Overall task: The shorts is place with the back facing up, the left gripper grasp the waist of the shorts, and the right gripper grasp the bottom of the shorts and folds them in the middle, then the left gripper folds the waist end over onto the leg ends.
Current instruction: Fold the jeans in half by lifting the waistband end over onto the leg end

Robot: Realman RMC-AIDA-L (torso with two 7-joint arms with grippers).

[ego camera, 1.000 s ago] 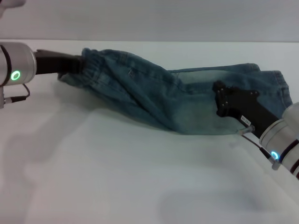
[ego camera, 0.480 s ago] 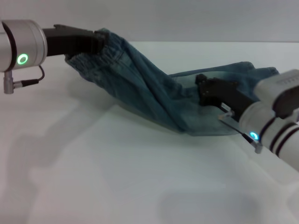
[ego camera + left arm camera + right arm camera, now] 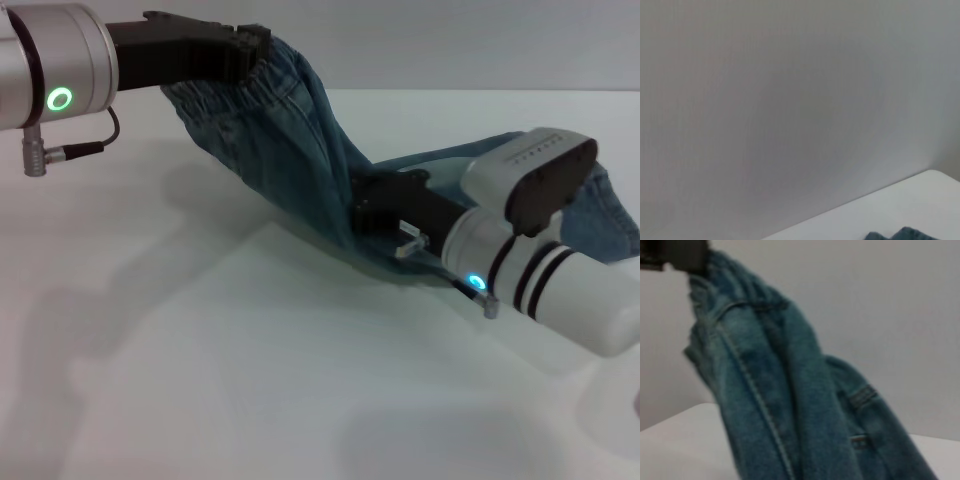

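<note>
Next, I move my right gripper back before my left gripper folds the waist [image 3: 236, 97] over, because my right gripper's arm lies over the leg ends [image 3: 602, 218] where the waist must land.
The shorts [image 3: 300, 170] are blue denim, partly lifted off the white table [image 3: 200, 350]. My left gripper [image 3: 255, 48] is shut on the waist of the shorts [image 3: 225, 100] and holds that gathered band high at the upper left. From there the cloth slopes down to the table. My right gripper [image 3: 365, 210] rests low against the middle of the shorts where they meet the table. The leg ends [image 3: 615, 215] lie flat at the far right, partly behind the right arm. In the right wrist view the hanging shorts [image 3: 790, 405] fill the picture below the left gripper [image 3: 692, 260].
A plain grey wall [image 3: 790, 100] stands behind the table. The left wrist view shows the table corner [image 3: 920, 195] and a scrap of denim [image 3: 902, 234]. The right arm's white body [image 3: 560, 290] lies over the table's right side.
My left gripper has risen and moved right, carrying the waist higher. The right gripper has slid left along the shorts, from the leg part to the middle.
</note>
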